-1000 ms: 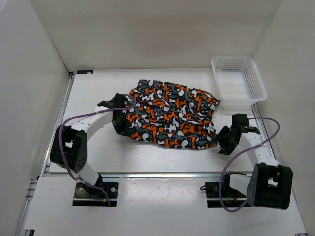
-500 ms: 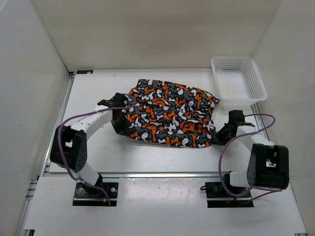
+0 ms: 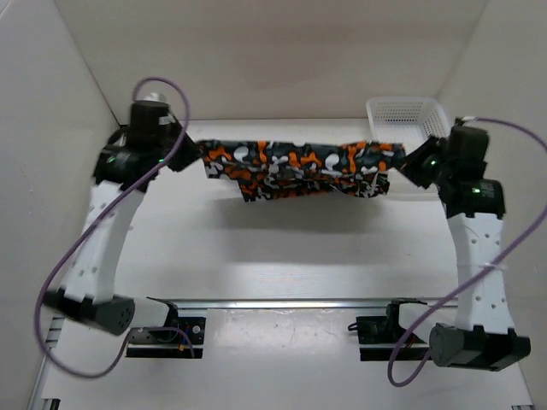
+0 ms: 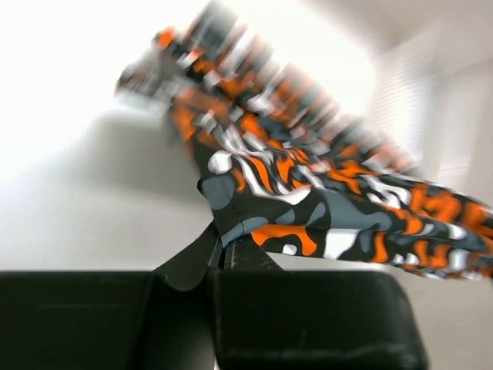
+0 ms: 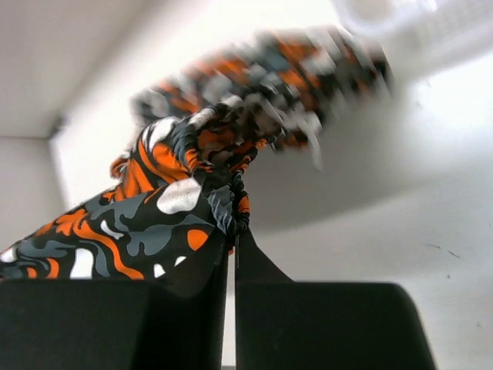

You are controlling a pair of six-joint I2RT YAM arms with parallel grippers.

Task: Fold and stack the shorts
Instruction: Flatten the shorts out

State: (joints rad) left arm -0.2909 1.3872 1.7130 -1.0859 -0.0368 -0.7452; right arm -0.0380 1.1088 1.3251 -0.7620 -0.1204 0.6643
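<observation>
My grippers are holding the shorts' edge, and the loose lower part of the shorts (image 3: 286, 189) hangs bunched below it. Next, I swing that part toward the table's near edge (image 3: 272, 286) and move both grippers outward before I fold.
The shorts (image 3: 299, 168), printed in orange, grey, black and white blotches, hang stretched in the air between both arms, above the back half of the table. My left gripper (image 3: 195, 158) is shut on their left end, and the cloth (image 4: 323, 204) runs off to the right from the jaws (image 4: 221, 245). My right gripper (image 3: 410, 162) is shut on their right end; the bunched fabric (image 5: 166, 196) is pinched at the fingertips (image 5: 233, 230). The middle of the shorts sags a little.
A white mesh basket (image 3: 403, 111) stands at the back right, partly behind the right gripper and the shorts' right end. White walls close in the table (image 3: 282, 256) on three sides. Both arm bases sit at the near edge.
Both arms have risen and spread apart, lifting the shorts off the table and pulling them taut. The right gripper closed on the shorts' right end during the last second.
</observation>
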